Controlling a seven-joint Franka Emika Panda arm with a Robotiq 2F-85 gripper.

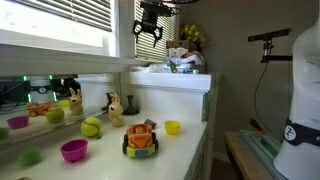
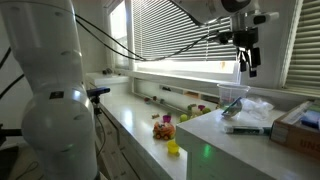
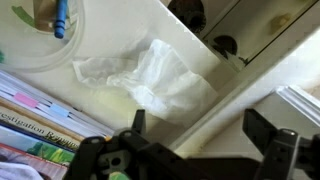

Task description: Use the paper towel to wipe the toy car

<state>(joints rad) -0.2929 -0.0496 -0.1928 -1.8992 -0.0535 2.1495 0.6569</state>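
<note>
I keep lowering my gripper until its fingers are on both sides of the folds [image 2: 256, 105], because the paper towel's crumpled middle [image 3: 163, 84] is free of the clear cup and books.
A crumpled white paper towel [image 3: 150, 75] lies on the raised white ledge, also seen in an exterior view [image 2: 256, 108]. My gripper [image 3: 200, 125] is open and empty, hanging well above the ledge in both exterior views [image 1: 150, 24] [image 2: 246, 60], with the towel just ahead of the jaws in the wrist view. The toy car [image 1: 140, 139], orange and green, sits on the lower counter below the ledge, far from the gripper; it also shows in an exterior view [image 2: 164, 128].
A clear cup [image 3: 45, 35] holding a blue crayon and a stack of books [image 3: 40, 125] sit beside the towel. On the lower counter are a pink bowl [image 1: 74, 150], a yellow cup [image 1: 172, 127], a green ball [image 1: 91, 127] and animal toys [image 1: 114, 108]. Window blinds [image 2: 180, 35] are behind.
</note>
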